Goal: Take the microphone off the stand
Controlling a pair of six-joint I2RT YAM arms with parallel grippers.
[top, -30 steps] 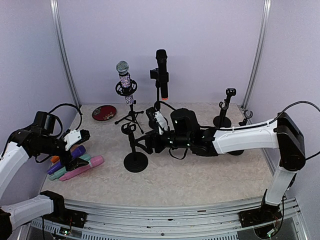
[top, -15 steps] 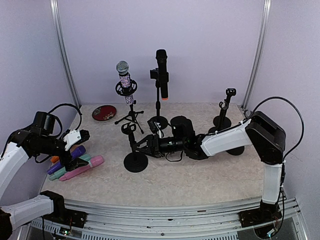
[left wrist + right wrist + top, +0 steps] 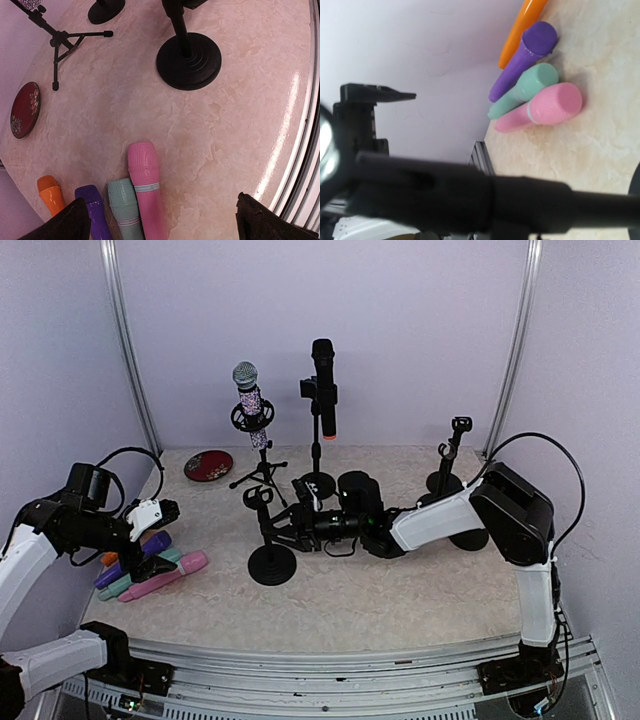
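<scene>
The empty clip stand (image 3: 271, 566) is in the way in front of the upright microphones. Next, my right gripper grabs the clip stand's post higher (image 3: 264, 516) and moves the clip stand to the side first.
A sparkly microphone with a grey head (image 3: 250, 400) sits in a tripod stand (image 3: 262, 472). A black microphone (image 3: 323, 380) with an orange tip sits in a straight stand (image 3: 318, 445). An empty clip stand (image 3: 262, 515) stands on a round base (image 3: 271, 564) at the centre. My right gripper (image 3: 284, 530) is at this stand's post, which crosses the right wrist view as a dark blurred bar (image 3: 470, 200); its fingers do not show there. My left gripper (image 3: 162, 225) is open and empty, above the loose pink microphone (image 3: 144, 185).
Orange (image 3: 50, 192), purple (image 3: 92, 210) and teal (image 3: 125, 205) microphones lie beside the pink one at the table's left. A red dish (image 3: 208, 465) lies at the back left. Another empty stand (image 3: 450, 455) stands at the right, behind my right arm.
My right arm has folded and its gripper has moved left, up to the empty stand's post. The left arm has not moved.
</scene>
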